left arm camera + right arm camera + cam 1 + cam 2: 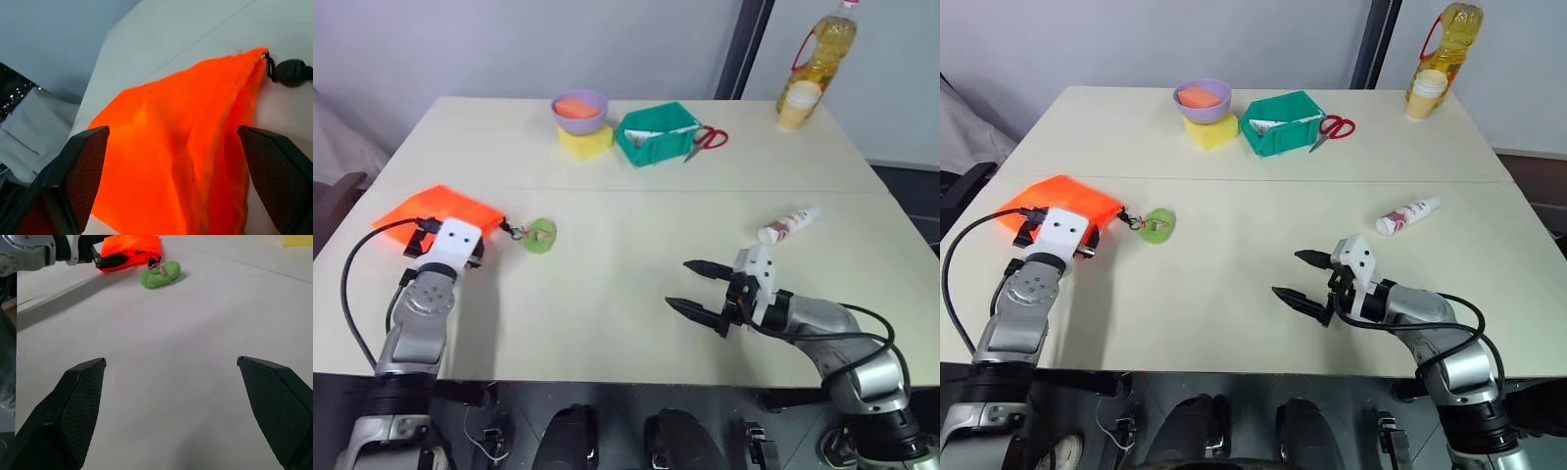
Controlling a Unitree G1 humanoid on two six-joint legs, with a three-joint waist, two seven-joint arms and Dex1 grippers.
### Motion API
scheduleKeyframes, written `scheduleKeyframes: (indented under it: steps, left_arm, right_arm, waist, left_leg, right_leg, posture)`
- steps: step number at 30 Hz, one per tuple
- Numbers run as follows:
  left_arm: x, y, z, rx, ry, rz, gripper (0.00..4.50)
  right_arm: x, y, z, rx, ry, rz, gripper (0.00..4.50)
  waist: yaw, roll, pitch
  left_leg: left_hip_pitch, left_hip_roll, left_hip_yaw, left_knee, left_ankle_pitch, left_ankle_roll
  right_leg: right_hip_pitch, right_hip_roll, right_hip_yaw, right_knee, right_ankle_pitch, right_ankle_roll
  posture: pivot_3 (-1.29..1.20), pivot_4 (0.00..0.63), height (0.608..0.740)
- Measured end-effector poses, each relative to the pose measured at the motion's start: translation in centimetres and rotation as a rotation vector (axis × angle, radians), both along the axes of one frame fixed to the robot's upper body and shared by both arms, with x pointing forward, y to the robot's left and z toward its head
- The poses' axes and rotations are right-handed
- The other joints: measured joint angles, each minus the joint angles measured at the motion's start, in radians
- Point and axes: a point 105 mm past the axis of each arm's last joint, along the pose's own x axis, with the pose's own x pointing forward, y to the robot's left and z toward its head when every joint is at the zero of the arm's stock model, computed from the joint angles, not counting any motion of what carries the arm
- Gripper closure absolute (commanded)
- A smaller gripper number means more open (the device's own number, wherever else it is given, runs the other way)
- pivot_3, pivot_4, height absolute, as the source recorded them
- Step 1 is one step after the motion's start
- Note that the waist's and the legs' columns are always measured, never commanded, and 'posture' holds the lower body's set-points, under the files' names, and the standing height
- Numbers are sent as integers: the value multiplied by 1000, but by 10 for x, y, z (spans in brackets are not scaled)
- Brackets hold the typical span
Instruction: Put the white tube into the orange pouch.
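Note:
My gripper should expect another item hidden inside when it pushes the white tube in, because the orange pouch [460,208] has a raised, puffed middle [440,199].
The orange pouch [423,208] lies flat near the table's left edge. Its black cord runs right to a round green tag [540,235]. My left gripper [172,129] is open and level, with its fingers straddling the pouch's near side; the pouch's gathered mouth [254,63] is toward the tag. The white tube [788,225] with red-pink print lies on the right half of the table. My right gripper [678,284] hovers open and empty in front of and to the left of the tube, pointing left toward the pouch [132,245].
At the back stand a purple bowl [579,106] on a yellow sponge [586,141], a green box [656,133], and red scissors [708,139]. A yellow oil bottle [822,54] and a paper cup [799,104] occupy the far right corner.

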Motion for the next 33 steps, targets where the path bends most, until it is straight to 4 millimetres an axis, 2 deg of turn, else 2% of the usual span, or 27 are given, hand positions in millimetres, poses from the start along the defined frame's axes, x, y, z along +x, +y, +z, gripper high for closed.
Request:
scheduleKeyframes:
  steps: [5,8,11,13,15,21,25,28,30,33]
  left_arm:
    - [3,9,1,8,-8,49,0]
    - [6,12,-2,6,2,62,793]
    - [8,13,-1,5,-5,66,2241]
    - [9,13,0,6,-13,63,3410]
    - [10,14,1,6,-15,65,4389]
    - [10,14,1,-8,-23,68,4456]
    - [18,4,13,-84,-74,27,4456]
    - [28,-24,25,-132,-107,-77,4456]
    - [37,-55,32,-166,-121,-177,4456]
    - [43,-89,36,-197,-124,-283,4456]
  right_arm:
    - [-3,1,-4,10,2,-2,37]
    - [-4,1,-4,18,-7,-4,0]
    - [-4,1,-5,18,-15,-6,0]
    - [-4,0,-5,14,-18,-10,0]
    - [-4,0,-5,14,-20,-13,0]
    - [-3,1,-4,12,-15,-33,0]
    - [-1,3,0,12,-23,-31,0]
    - [1,5,2,15,-23,-25,0]
    - [3,6,6,16,-32,-23,0]
    - [4,7,8,16,-34,-26,0]
  waist:
    - [0,0,0]
    - [0,0,0]
    - [1,0,0]
    - [1,0,0]
    - [0,0,0]
    - [0,0,0]
    - [3,0,0]
    - [5,0,0]
    - [5,0,0]
    - [3,0,0]
  left_leg:
    - [0,0,0,0,0,0]
    - [0,0,0,1,0,0]
    - [0,0,0,1,0,0]
    - [0,0,0,1,0,0]
    - [0,0,0,1,0,0]
    - [0,0,0,1,0,0]
    - [0,0,0,2,0,0]
    - [0,0,0,3,0,0]
    - [0,-1,0,3,0,0]
    - [0,0,0,3,0,0]
  right_leg:
    - [0,0,0,0,0,0]
    - [0,0,0,1,0,0]
    - [0,0,0,1,0,0]
    - [0,0,0,1,0,0]
    - [0,0,0,1,0,0]
    - [0,0,0,1,0,0]
    - [1,0,0,2,0,0]
    - [1,0,0,2,0,0]
    - [1,0,0,2,0,0]
    - [1,0,0,2,0,1]
  posture:
    - [0,150,737]
    - [0,150,737]
    - [0,150,737]
    - [0,150,737]
    - [0,150,737]
    - [0,150,737]
    - [0,150,737]
    - [0,150,737]
    - [0,150,737]
    - [0,150,737]
